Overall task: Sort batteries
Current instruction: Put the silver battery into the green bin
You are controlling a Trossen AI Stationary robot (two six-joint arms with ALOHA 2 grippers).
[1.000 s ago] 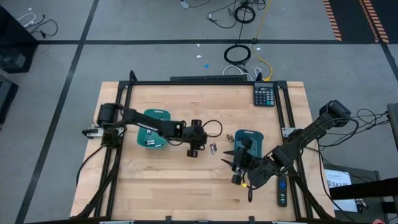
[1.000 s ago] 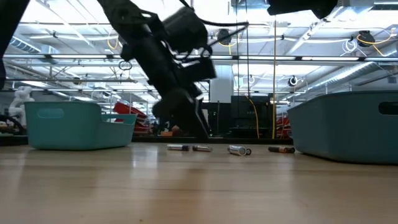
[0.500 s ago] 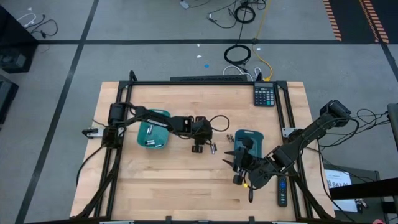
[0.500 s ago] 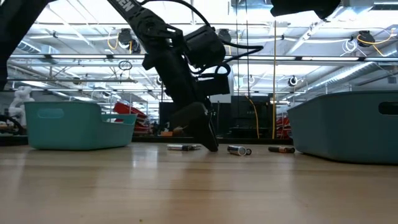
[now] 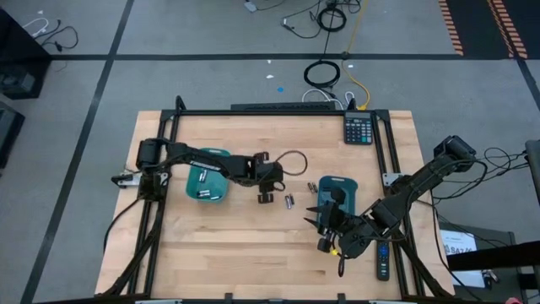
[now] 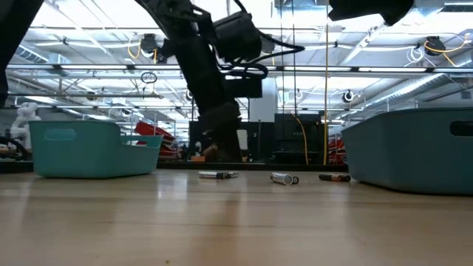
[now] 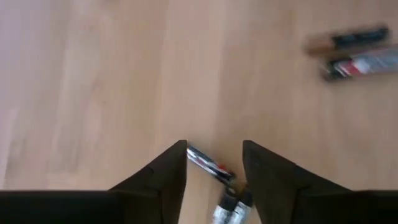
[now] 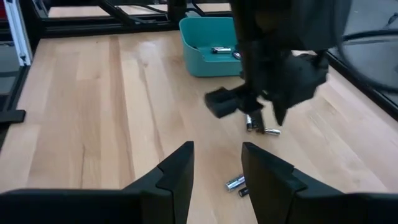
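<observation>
The slanted battery meets the paired batteries' ends (image 7: 232, 188) under my left gripper, so I should turn that gripper to line up with one battery before I close it on that battery.
Three small batteries (image 7: 210, 167) lie on the wood table, and my left gripper (image 7: 214, 162) hovers open just above them, one finger on either side, touching none. In the high view this gripper (image 5: 267, 198) is right of the left teal tray (image 5: 207, 157), which holds batteries (image 5: 202, 192). Two more batteries (image 7: 356, 51) lie farther right, near the right teal tray (image 5: 344, 182). My right gripper (image 8: 217, 165) hangs open and holds nothing above the table near that tray's front left corner (image 5: 316, 218).
A calculator (image 5: 359, 128) sits at the far right of the table and a black remote (image 5: 383, 257) at the near right. A black frame (image 5: 278, 111) rims the table. In the low view loose batteries (image 6: 284, 178) lie in a row between the two trays.
My left gripper dipped toward the right until its fingers reached the table beside the loose batteries, then rose clear and drew back a little toward the left tray, tipping steeper downward. The batteries stay on the table.
</observation>
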